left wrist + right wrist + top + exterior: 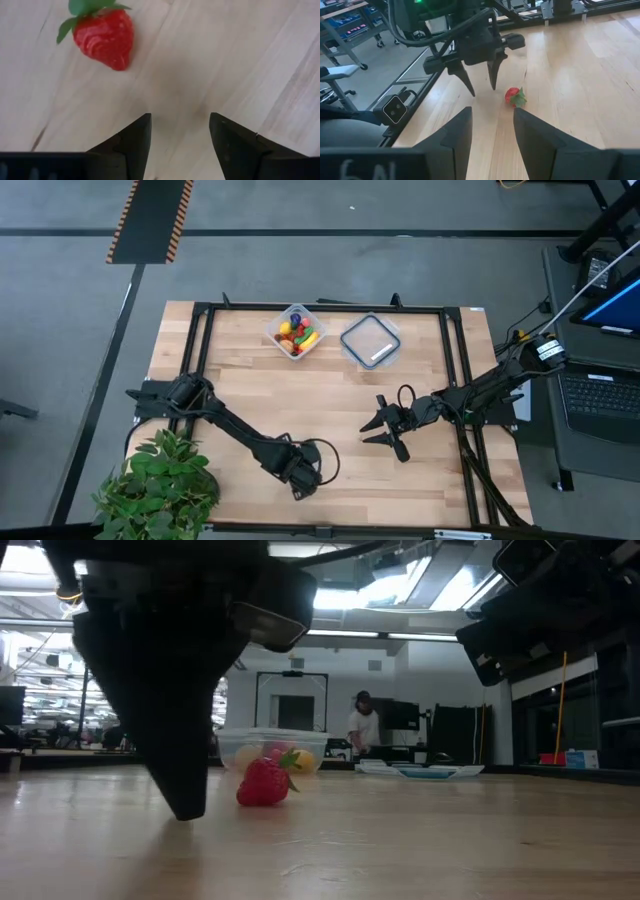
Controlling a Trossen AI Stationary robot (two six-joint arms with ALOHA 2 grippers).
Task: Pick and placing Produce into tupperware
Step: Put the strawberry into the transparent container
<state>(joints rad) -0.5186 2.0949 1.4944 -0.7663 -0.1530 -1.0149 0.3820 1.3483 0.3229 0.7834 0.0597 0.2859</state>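
Observation:
The red strawberry (pixel 263 783) sits free on open wood by my left gripper's open fingers, so I go on toward it until they straddle its red body (pixel 260 787).
A small red toy strawberry (pixel 104 39) with a green leaf top lies on its side on the wooden table, near the front edge. My left gripper (pixel 180 134) hangs open just beside it, fingers pointing down and close above the bare wood; in the right wrist view my left gripper (pixel 481 80) stands just left of the strawberry (pixel 512 96). The clear tupperware (pixel 295 330) stands at the far middle of the table and holds several coloured pieces of produce. My right gripper (pixel 383 431) waits open at mid-right, above the table.
The flat square lid (pixel 371 340) lies right of the tupperware. A potted green plant (pixel 160 485) stands at the near left corner. A black frame rail (pixel 200 355) runs round the tabletop. A person (pixel 362 730) stands in the room beyond.

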